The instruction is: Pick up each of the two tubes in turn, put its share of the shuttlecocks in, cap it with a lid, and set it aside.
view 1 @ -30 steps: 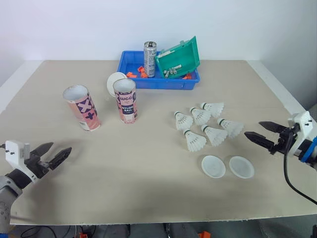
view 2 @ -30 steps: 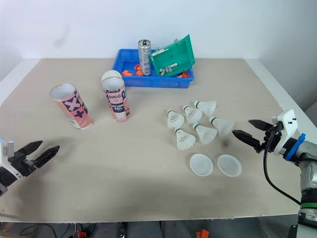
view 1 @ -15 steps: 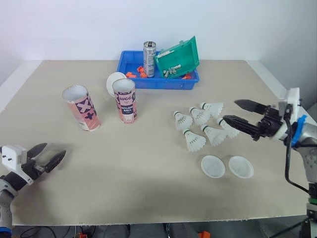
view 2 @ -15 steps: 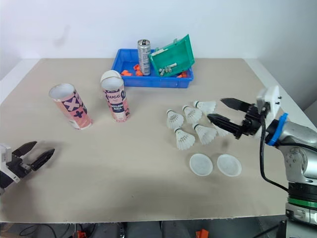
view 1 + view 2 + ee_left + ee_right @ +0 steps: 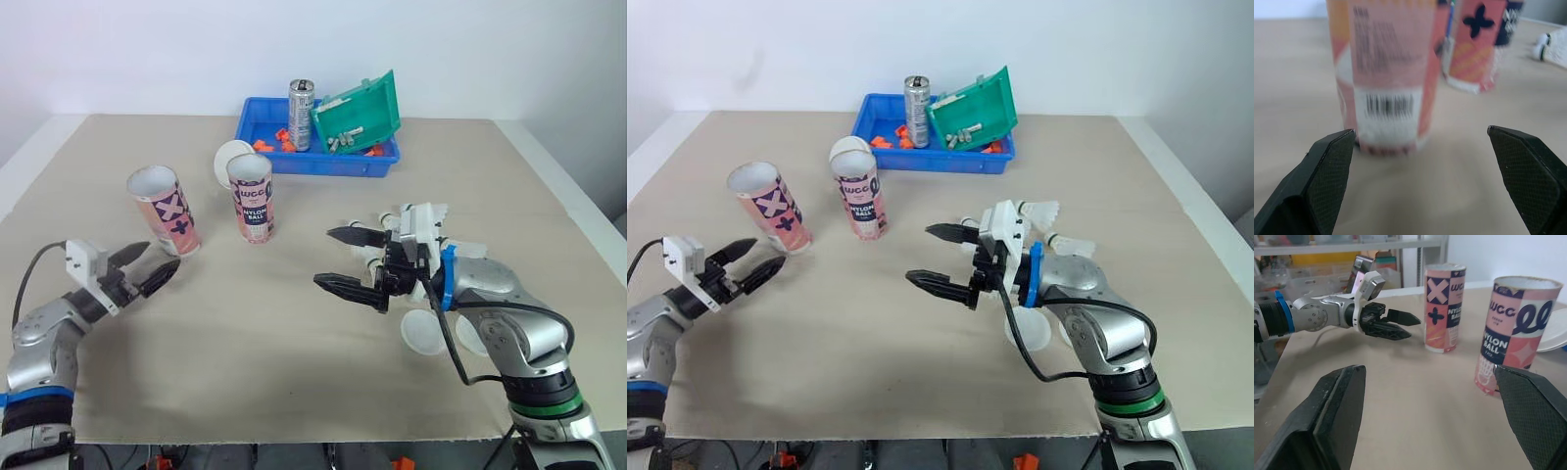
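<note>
My gripper will put the shuttlecocks into the pink patterned tube (image 5: 170, 211), which should hold them below the tube's rim, since it is tall with a wide opening (image 5: 152, 180).
Two pink patterned tubes stand upright with open tops: one (image 5: 164, 211) at the left and one (image 5: 251, 198) to its right. My left gripper (image 5: 163, 256) is open, low over the table just in front of the left tube (image 5: 1388, 73). My right gripper (image 5: 322, 257) is open at mid-table, pointing toward the tubes and holding nothing. White shuttlecocks (image 5: 423, 214) lie behind my right wrist, partly hidden. Two flat lids (image 5: 421, 333) lie under my right forearm. A third lid (image 5: 231, 157) leans behind the right tube (image 5: 1515, 333).
A blue bin (image 5: 315, 163) at the back holds a silver can (image 5: 302, 101), a tilted green box (image 5: 358, 113) and small orange parts. Bare table stretches between the two grippers and along the front edge.
My right gripper swung left from the table's right side, over the shuttlecocks, to mid-table. My left gripper moved forward and right, up to the left tube. Both stayed open.
</note>
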